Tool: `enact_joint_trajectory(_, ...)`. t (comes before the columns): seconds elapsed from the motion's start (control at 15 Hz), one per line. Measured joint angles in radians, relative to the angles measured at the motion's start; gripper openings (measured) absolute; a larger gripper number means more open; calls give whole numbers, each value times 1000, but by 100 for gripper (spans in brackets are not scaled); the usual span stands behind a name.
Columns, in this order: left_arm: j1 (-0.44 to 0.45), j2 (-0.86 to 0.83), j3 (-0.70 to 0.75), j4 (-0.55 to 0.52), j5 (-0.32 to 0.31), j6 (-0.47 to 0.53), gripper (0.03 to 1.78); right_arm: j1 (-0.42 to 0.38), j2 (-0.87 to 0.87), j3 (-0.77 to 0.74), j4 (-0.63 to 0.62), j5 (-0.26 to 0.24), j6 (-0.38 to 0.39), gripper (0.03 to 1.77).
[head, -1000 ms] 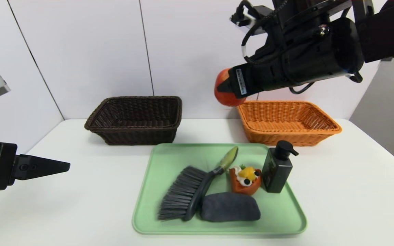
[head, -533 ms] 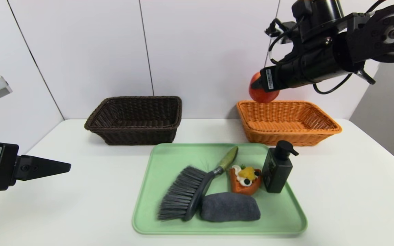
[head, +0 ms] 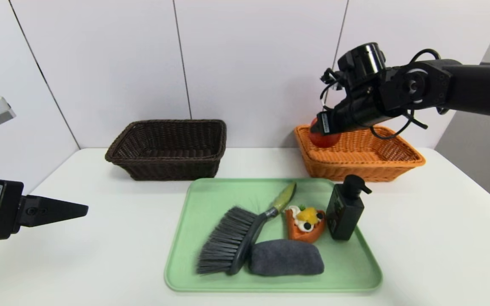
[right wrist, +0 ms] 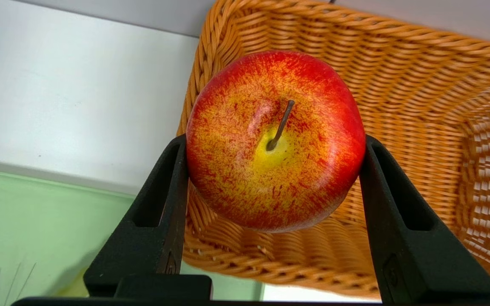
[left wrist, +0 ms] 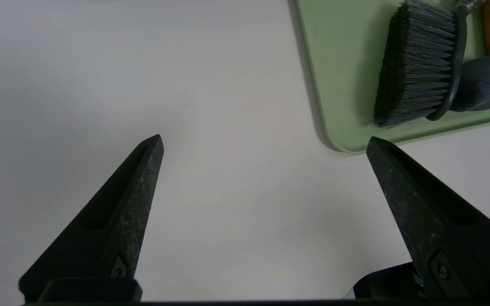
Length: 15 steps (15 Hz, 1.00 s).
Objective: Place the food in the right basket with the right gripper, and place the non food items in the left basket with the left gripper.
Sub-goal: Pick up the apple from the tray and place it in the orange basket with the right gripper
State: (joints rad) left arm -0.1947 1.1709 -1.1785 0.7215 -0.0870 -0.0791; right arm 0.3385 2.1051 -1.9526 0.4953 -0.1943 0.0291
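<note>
I can see the red-yellow apple hanging above the left side of the empty orange basket. I should lower it with my right gripper until it reaches the basket's bottom before I let go.
My right gripper is shut on the red-yellow apple and holds it over the left end of the orange right basket, just above its rim. The tart slice, the green-handled brush, the grey cloth roll and the black pump bottle lie on the green tray. The dark brown left basket stands at the back left. My left gripper hangs open over bare table, left of the tray, with nothing between its fingers.
The tray sits in the middle of the white table, in front of both baskets. A white panelled wall runs close behind the baskets. The pump bottle stands upright at the tray's right edge, just in front of the orange basket.
My right arm has carried the apple rightward, away from me and downward, from high beside the orange basket to just over its left end. The left arm has stayed still.
</note>
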Motion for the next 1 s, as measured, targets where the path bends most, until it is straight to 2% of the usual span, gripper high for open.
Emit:
enact_joint_trajectory(0.07,0,0,0,0,1,0,169,-13,22,0,-13,17,0,115)
enact_joint_trajectory(0.4,0,1,0,0,1,2,169,-64,99,0,-41,37,-1,115)
enact_joint_trajectory(0.73,-1,5,0,0,1,2,169,-79,137,0,-38,54,-1,115)
enact_joint_trajectory(1.0,0,7,0,0,2,2,169,-93,143,0,-34,84,1,139)
